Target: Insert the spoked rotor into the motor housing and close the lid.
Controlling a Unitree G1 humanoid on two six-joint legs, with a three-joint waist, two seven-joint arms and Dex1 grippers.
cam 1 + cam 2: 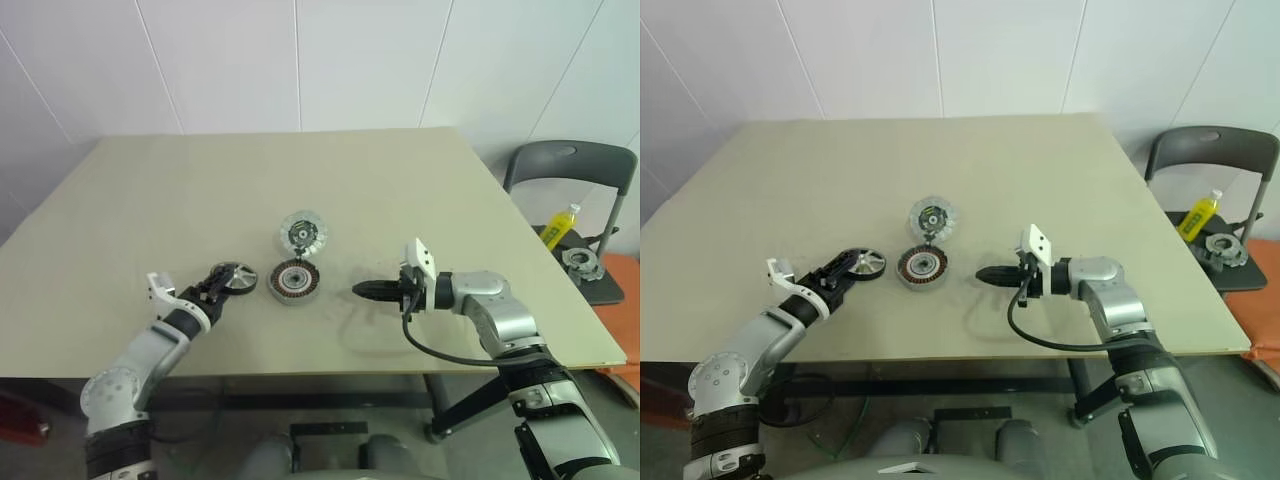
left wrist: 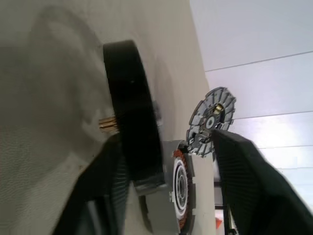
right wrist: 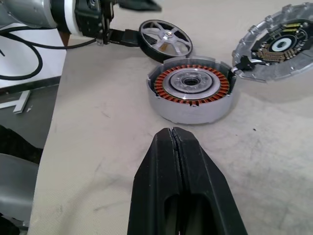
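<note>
A brass shaft (image 2: 108, 124) sticks out of the rotor's bottom side, so the spoked rotor (image 1: 240, 278) should go down until it is almost level with the motor housing's rim when the robot lowers it.
The motor housing (image 1: 294, 282), with copper windings around a dark centre, lies open-side up in the middle of the table. The lid (image 1: 303, 233) lies just behind it, touching its rim, inner side up. The spoked rotor (image 3: 165, 41) sits right beside the housing on its left. My left gripper (image 1: 226, 281) straddles the rotor, open: one finger (image 2: 105, 191) is against the black rim, the other finger (image 2: 249, 181) stands well apart from it. My right gripper (image 3: 177, 142) is shut and empty, pointing at the housing from the right, a short way off.
The tan table (image 1: 200, 190) is bare around the parts. Off its right edge stands a grey chair (image 1: 570, 160) holding a yellow bottle (image 1: 562, 225) and a metal part (image 1: 580, 263). A black cable (image 1: 440, 350) loops under my right wrist.
</note>
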